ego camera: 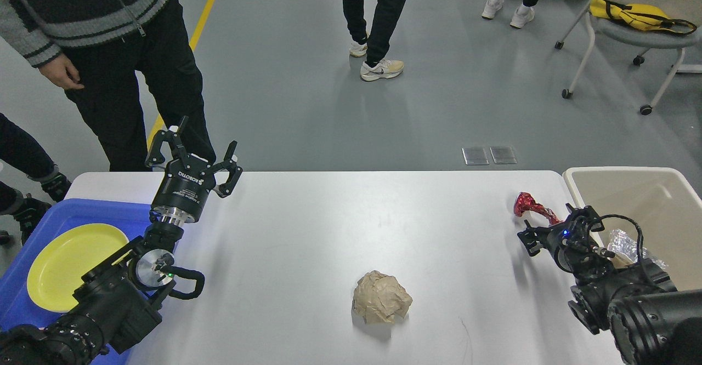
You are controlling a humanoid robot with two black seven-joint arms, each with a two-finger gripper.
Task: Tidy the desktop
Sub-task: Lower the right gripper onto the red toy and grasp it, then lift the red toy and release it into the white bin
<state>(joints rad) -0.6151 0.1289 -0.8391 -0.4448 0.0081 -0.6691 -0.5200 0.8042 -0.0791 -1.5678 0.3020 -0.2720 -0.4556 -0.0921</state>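
Observation:
Dense creases and tucked edges hold the paper ball together, so the paper ball will remain one crumpled lump when the robot picks it up.
The white desktop holds a crumpled brown paper ball near its front middle and a red foil wrapper at the far right. My left gripper is open and empty, raised over the desktop's far left edge. My right gripper is open and empty just in front of the red wrapper, with its fingers spread on either side of the wrapper's near end.
A blue tray with a yellow plate sits at the left. A beige bin at the right holds silver foil. A person stands close behind the left corner; others and a chair stand farther back.

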